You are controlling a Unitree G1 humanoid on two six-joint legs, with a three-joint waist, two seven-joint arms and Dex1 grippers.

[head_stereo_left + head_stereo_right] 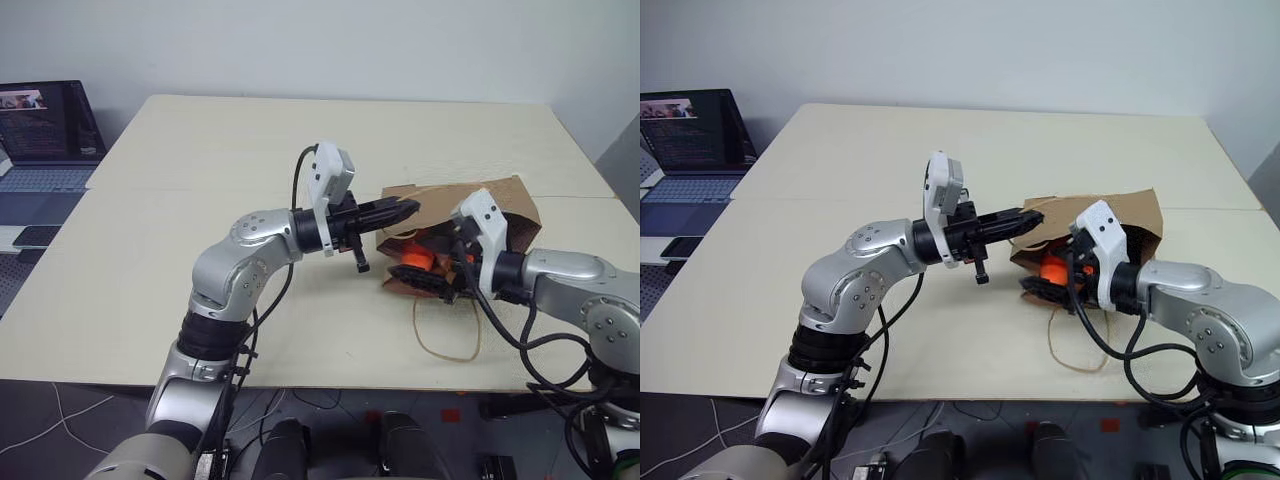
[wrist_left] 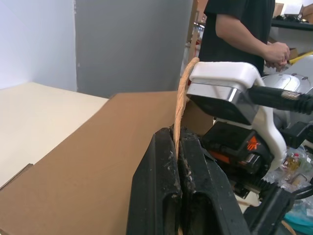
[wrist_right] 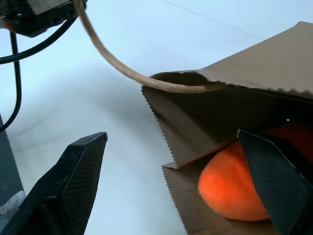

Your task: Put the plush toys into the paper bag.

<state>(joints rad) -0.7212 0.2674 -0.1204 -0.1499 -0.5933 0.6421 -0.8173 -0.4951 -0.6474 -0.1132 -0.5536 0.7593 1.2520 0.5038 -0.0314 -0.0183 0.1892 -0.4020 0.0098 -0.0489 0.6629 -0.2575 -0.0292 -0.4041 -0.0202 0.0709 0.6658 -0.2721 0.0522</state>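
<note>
The bag is lying on its side with the orange toy at its opening (image 1: 418, 257), so my right gripper should pull back out and set the bag upright by its lower handle (image 1: 446, 357).
The brown paper bag (image 1: 502, 200) lies on its side on the table, mouth toward me. My left gripper (image 1: 405, 211) is shut on its upper cord handle (image 2: 181, 100) and holds the mouth's top edge up. An orange plush toy (image 3: 229, 188) sits just inside the mouth, and also shows from the head view (image 1: 418, 258). My right gripper (image 3: 172, 137) is open at the mouth: one finger is outside the bag over the table, the other is inside beside the orange toy. It holds nothing.
The bag's other cord handle (image 1: 446, 338) lies looped on the cream table (image 1: 200, 200) near the front edge. A laptop (image 1: 45, 140) stands on a desk at the left. A person (image 2: 239, 29) stands beyond the table in the left wrist view.
</note>
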